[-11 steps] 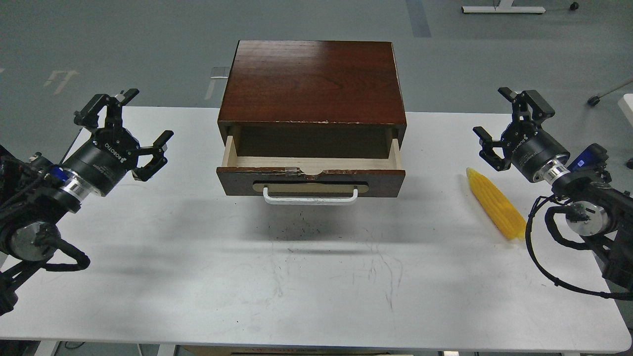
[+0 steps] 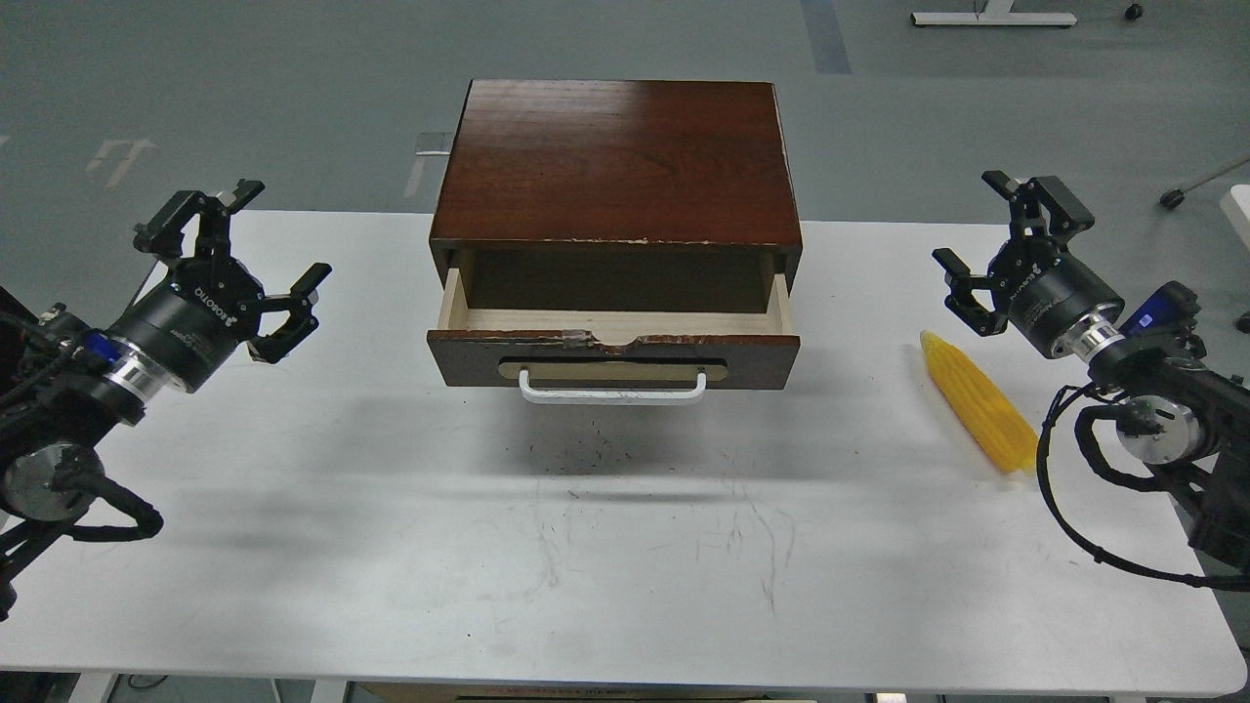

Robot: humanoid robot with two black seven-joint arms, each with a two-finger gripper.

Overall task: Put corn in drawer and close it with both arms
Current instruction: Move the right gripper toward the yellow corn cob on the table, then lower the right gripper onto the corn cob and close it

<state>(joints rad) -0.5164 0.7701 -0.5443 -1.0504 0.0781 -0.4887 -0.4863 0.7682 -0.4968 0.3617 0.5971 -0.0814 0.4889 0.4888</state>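
My gripper will lower the corn point(image 2: 979, 402), and it will fit lying crosswise inside, because the drawer's opening point(image 2: 618, 293) is wider than the corn is long.
The drawer point(image 2: 613, 357) stands pulled open from the dark wood cabinet point(image 2: 615, 161), its pale inside empty, white bar handle point(image 2: 612, 389) facing me. The yellow corn point(image 2: 979, 401) lies on the white table to the right of the drawer, pointed end toward the back. My right gripper point(image 2: 977, 229) is open and empty, just behind and right of the corn, apart from it. My left gripper point(image 2: 269, 234) is open and empty at the left, well clear of the drawer.
The white table point(image 2: 605, 547) carries the cabinet at the back middle. The right arm's cable point(image 2: 1064, 508) loops over the table next to the corn's thick end. Grey floor lies beyond the table's back edge.
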